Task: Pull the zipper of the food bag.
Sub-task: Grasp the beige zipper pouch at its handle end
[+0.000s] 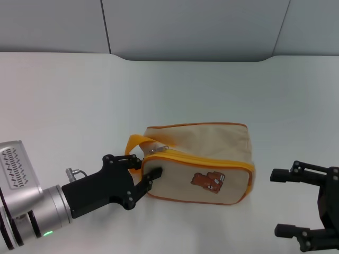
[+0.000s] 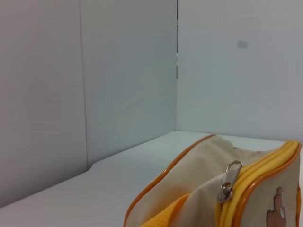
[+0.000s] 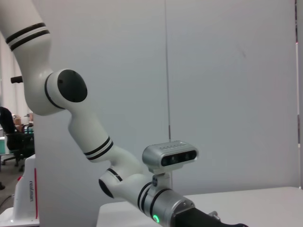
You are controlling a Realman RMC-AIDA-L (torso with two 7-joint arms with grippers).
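Note:
The pull tab [image 1: 159, 149] sits at the loop end, far from my right gripper, so my left gripper should raise that end [image 1: 149, 160] before my right gripper takes the tab.
The beige food bag [image 1: 206, 151] with orange piping and a brown bear picture [image 1: 208, 181] lies on the white table. Its orange-yellow zipper [image 1: 212, 160] runs along the upper front edge, with the silver pull tab [image 1: 156, 150] at the bag's left end; the tab also shows close up in the left wrist view [image 2: 228, 182]. My left gripper [image 1: 143, 166] is closing at the bag's left end, one finger by the orange loop handle [image 1: 139, 142], the other against the front face. My right gripper [image 1: 282, 202] is open and empty, right of the bag.
The white table [image 1: 79, 95] runs back to a grey wall [image 1: 185, 26]. The right wrist view shows my left arm [image 3: 94, 137] and its wrist camera [image 3: 170, 155] in front of a grey wall.

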